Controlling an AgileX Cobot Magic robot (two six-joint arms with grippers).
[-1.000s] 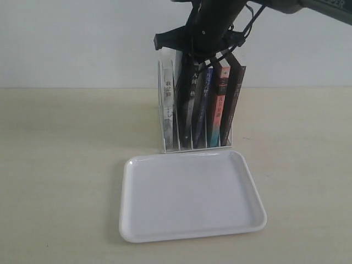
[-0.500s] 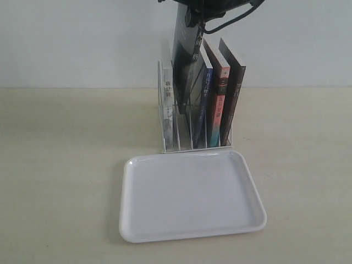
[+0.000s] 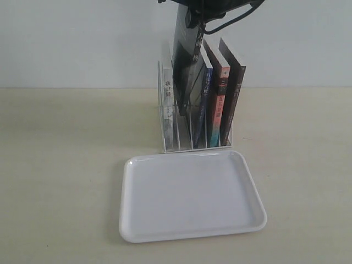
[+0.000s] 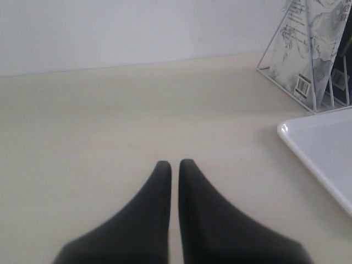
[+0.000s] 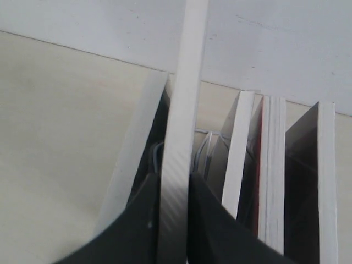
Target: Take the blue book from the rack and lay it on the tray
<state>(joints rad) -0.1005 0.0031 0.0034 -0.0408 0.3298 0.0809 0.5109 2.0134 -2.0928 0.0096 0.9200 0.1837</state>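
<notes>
I should lower the dark book [image 3: 188,69] in my right gripper back down and take the blue book [image 3: 206,60], because the blue book is standing in the rack.
My right gripper [image 5: 175,181] is shut on the upper edge of the black book [image 3: 182,55], with white characters on the spine. The book hangs upright, partly lifted, its lower end still among the dividers of the white wire rack [image 3: 163,110]. In the right wrist view its pale page edge [image 5: 187,82] runs between my fingers. The arm's dark mass [image 3: 220,8] is cut off by the frame's top. The white tray [image 3: 187,198] lies flat in front of the rack. Left of the tray, my left gripper [image 4: 175,163] is shut over bare table.
Still in the rack are a white-spined book [image 3: 167,104], a brighter blue-spined book [image 3: 202,104], a pink-red and teal one [image 3: 219,104] and a black one [image 3: 234,99]. The left wrist view shows the tray's corner [image 4: 324,148] and the rack's side [image 4: 286,82].
Over the last second the right gripper rose and pulled the dark book up out of its slot. In the last half second it has hardly moved. The left arm stays still.
</notes>
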